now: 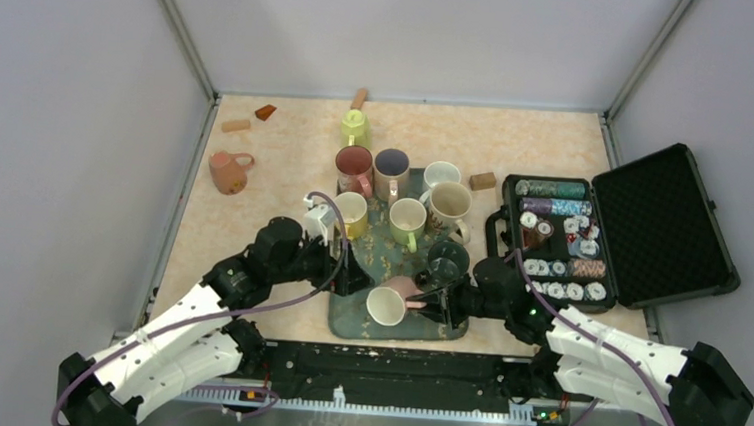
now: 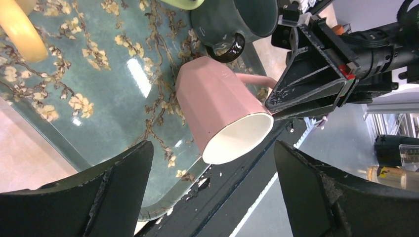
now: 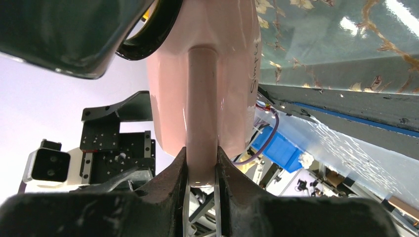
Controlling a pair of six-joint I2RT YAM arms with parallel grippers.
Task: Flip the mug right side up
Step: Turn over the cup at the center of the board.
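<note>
The pink mug's opening faces the near edge and my right gripper is on the mug's handle, so I should raise the mug and hand it over to my left gripper.
A pink mug with a white inside lies tilted on its side at the front of the teal flowered tray, mouth facing the near edge. My right gripper is shut on its handle, the pads pinching it from both sides. In the right wrist view the mug fills the centre just beyond my right gripper. My left gripper stands open to the left of the mug. Seen from the left wrist, the mug lies beyond my left gripper and touches neither finger.
A dark green mug sits right behind the pink one. Several other mugs stand upright further back on the tray. An open black case of poker chips lies to the right. A pink mug and wooden blocks lie at the back left.
</note>
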